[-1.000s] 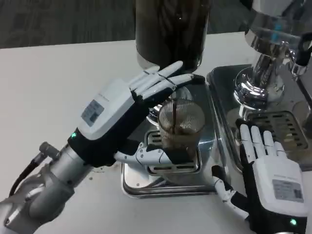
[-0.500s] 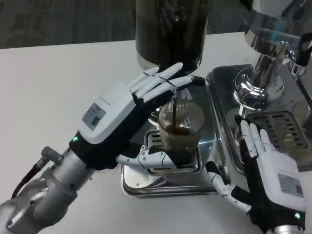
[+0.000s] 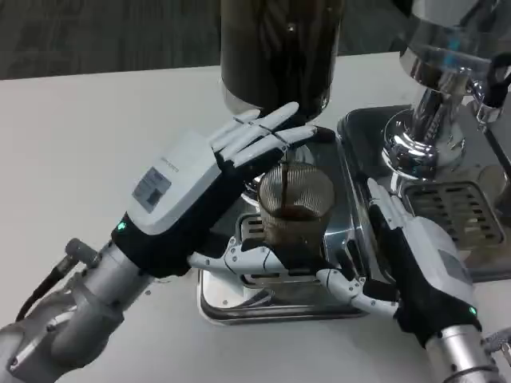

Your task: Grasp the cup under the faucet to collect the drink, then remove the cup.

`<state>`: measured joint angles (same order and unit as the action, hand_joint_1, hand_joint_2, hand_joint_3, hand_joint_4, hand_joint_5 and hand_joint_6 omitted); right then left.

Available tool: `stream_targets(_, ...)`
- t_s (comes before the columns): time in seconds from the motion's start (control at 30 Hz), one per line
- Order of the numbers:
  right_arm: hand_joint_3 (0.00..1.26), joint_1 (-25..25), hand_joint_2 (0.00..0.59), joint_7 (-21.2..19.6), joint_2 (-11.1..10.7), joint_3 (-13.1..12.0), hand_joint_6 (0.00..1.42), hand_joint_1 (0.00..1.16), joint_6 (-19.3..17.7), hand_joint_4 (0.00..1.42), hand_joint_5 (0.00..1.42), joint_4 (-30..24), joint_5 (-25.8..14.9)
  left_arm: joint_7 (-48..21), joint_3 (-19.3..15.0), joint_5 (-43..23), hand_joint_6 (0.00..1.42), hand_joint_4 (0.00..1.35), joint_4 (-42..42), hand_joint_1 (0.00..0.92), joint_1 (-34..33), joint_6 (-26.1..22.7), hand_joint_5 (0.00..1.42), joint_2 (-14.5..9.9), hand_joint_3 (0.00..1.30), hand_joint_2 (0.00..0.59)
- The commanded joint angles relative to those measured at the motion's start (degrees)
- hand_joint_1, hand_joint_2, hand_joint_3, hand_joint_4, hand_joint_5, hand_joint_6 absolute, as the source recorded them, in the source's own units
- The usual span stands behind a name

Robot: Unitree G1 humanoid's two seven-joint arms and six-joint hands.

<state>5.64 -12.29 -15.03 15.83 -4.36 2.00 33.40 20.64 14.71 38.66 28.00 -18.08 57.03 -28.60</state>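
Note:
I see dark liquid point(image 3: 295, 213) well below the cup's rim point(image 3: 297, 196), so the liquid should stay in the cup when I carry the cup out from under the faucet.
A ribbed glass cup point(image 3: 297, 201) stands on the steel drip tray point(image 3: 239, 307) under the faucet point(image 3: 313, 134) of a dark drink dispenser point(image 3: 279, 48). A thin dark stream runs into it, and dark liquid lies in its lower part. My left hand point(image 3: 188, 191) reaches over the cup from the left. Its fingers point(image 3: 263, 132) lie straight on the faucet lever, and its thumb point(image 3: 239, 259) rests low by the cup's base. My right hand point(image 3: 415, 255) is open just right of the cup, turned edge-on, with its thumb point(image 3: 345, 285) pointing at the cup's foot. It is not touching the glass.
A chrome second dispenser point(image 3: 427, 128) with its own grated tray point(image 3: 459, 211) stands close behind my right hand. White table point(image 3: 88, 136) stretches to the left and along the front edge.
My right hand has moved left from the second tray toward the cup and turned onto its edge, thumb reaching in. The left hand keeps its place on the lever, and the stream still runs.

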Motion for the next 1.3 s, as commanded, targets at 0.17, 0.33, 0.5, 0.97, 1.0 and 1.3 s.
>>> stream_targets(0.17,0.0,-3.6,0.199,3.0,0.2,-0.5,0.02,0.54,-1.4,0.0,0.0,3.1,-2.8,-2.2,1.5,1.8,0.17,0.02,2.5,0.0,1.9,-1.2,0.24,-1.5,0.27,0.137)
stream_targets(0.33,0.0,-5.4,0.196,3.5,0.6,-0.5,0.02,0.56,-1.4,0.0,0.0,5.0,-3.3,-2.4,1.8,1.7,0.17,0.03,3.3,0.0,1.2,-1.2,0.24,-1.5,0.28,0.138)
stream_targets(0.5,0.0,-7.5,0.193,3.4,1.8,-1.5,0.02,0.57,-2.3,0.0,0.0,8.7,-6.1,-2.4,1.7,1.6,0.17,0.03,3.6,0.0,0.9,-1.4,0.24,-1.7,0.29,0.14)
stream_targets(0.97,0.0,-12.2,0.189,3.7,4.0,-1.7,0.0,0.59,-7.9,0.0,0.0,16.5,-9.6,-2.4,1.4,1.2,0.17,0.03,3.7,0.0,1.1,-1.7,0.25,-2.1,0.29,0.149)
stream_targets(1.0,0.0,-12.3,0.188,3.7,4.0,-1.7,0.0,0.59,-8.0,0.0,0.0,16.7,-9.6,-2.4,1.4,1.2,0.17,0.03,3.6,0.0,1.1,-1.8,0.25,-2.2,0.29,0.15)
stream_targets(1.3,0.0,-13.0,0.188,3.2,5.1,-2.4,0.0,0.59,-10.4,0.0,0.0,19.0,-10.2,1.0,-2.7,-1.7,0.11,0.0,1.5,0.0,2.6,-2.4,0.17,-1.6,0.19,0.164)
